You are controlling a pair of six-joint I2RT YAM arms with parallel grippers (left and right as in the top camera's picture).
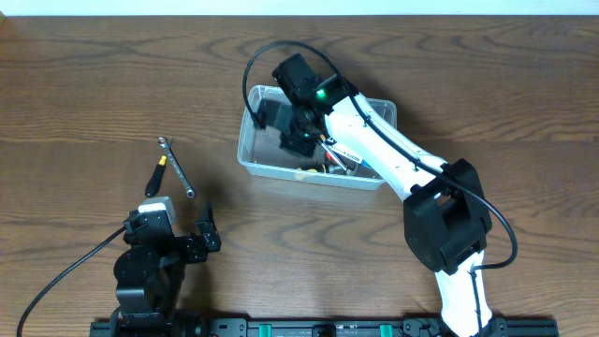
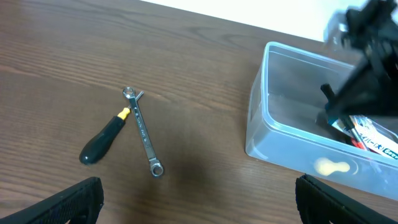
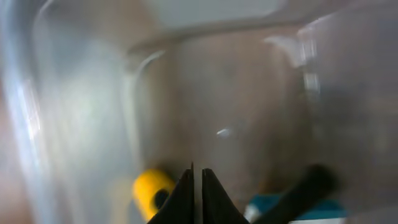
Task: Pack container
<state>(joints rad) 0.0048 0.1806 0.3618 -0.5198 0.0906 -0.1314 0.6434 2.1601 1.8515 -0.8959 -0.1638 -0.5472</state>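
A black-handled tool point(image 2: 328, 93) sticks up at a slant over the blue-and-white box. I should bring my right gripper back and push the tool flat along the container's front side point(image 1: 288, 168).
The clear plastic container point(image 1: 251, 161) stands at the table's centre; it also shows in the left wrist view point(image 2: 280, 146). Inside it lie small tools and a blue-and-white box point(image 2: 376, 142). My right gripper point(image 1: 298, 140) reaches down inside the container, near its left end. In the right wrist view its fingers point(image 3: 197, 177) are shut with nothing between them, just above a yellow item point(image 3: 151, 188) by the container wall point(image 3: 74, 93). My left gripper point(image 2: 199, 205) is open and empty, raised over the table at the front left point(image 1: 201, 234).
A silver wrench point(image 1: 176, 168) and a black-handled screwdriver with a yellow collar point(image 1: 155, 178) lie on the wooden table left of the container, touching each other; both show in the left wrist view, the wrench point(image 2: 143, 130) and the screwdriver point(image 2: 102, 142).
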